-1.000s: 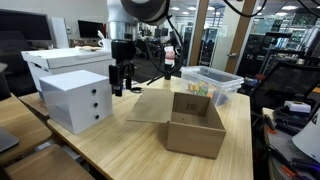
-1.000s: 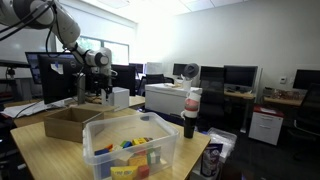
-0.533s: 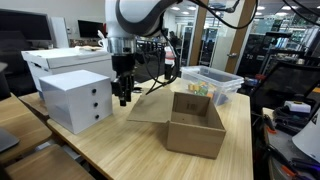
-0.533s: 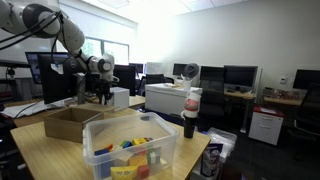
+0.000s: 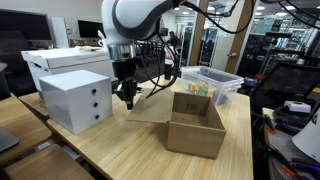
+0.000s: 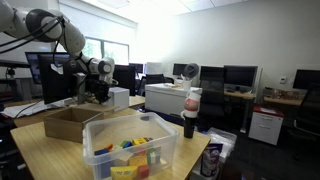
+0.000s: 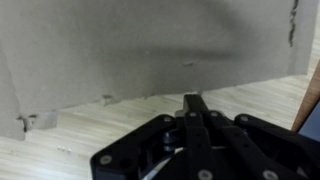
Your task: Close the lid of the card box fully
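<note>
Next, I lift the lid's outer edge [image 5: 137, 110] and push the lid over the card box [image 5: 197, 110], because the lid lies folded out and my shut gripper is low at that edge.
The brown card box [image 5: 195, 128] stands open on the wooden table; it also shows in an exterior view as the card box [image 6: 68, 122] behind a clear bin. Its lid [image 5: 150, 106] lies folded out flat to the left, resting on the table. My gripper [image 5: 127, 101] hangs low just beyond the lid's left edge, between it and a white drawer unit, with its jaws shut on nothing. In the wrist view the shut fingers [image 7: 195, 106] point at the tabletop in front of the box's folded-out lid, and a brown strip shows at the far right.
The white drawer unit [image 5: 78, 98] stands close to the left of the gripper, with a bigger white box [image 5: 62, 60] behind it. A clear plastic bin [image 5: 212, 84] of coloured toys sits behind the card box. A bottle [image 6: 190, 112] stands near the bin.
The gripper came down toward the table beside the lid's left edge and its jaws went from open to shut. The box and lid have not moved.
</note>
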`<state>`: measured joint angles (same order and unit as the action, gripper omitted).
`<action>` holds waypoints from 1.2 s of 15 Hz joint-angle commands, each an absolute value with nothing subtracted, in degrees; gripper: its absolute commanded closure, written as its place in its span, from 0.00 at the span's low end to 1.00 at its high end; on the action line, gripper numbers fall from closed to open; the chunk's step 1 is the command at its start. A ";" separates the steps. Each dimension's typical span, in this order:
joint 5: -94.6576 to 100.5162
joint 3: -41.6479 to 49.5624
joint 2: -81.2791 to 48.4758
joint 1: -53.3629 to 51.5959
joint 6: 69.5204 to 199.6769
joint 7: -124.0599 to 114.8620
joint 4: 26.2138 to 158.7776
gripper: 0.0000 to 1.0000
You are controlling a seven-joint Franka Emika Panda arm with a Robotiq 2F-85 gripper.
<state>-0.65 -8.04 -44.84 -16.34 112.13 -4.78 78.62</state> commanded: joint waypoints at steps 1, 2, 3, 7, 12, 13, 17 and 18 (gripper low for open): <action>0.23 -6.56 -41.93 -19.62 98.09 -14.02 75.42 0.98; 0.18 -6.37 -41.78 -20.32 94.60 -16.42 74.06 0.97; -0.22 -6.37 -41.72 -20.90 90.37 -18.76 72.43 0.98; -1.15 -6.18 -41.96 -23.63 75.80 -28.48 65.80 0.98; -0.50 -4.19 -37.62 -22.30 69.29 -32.18 69.94 0.98; -0.23 -3.80 -37.34 -21.98 69.72 -31.57 70.56 0.98; 2.11 -2.99 -34.13 -20.23 87.82 -24.99 77.54 0.98; 2.28 -3.00 -33.93 -19.96 91.61 -24.01 78.72 0.98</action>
<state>0.88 -3.07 -38.54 -21.05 80.54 -27.83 70.41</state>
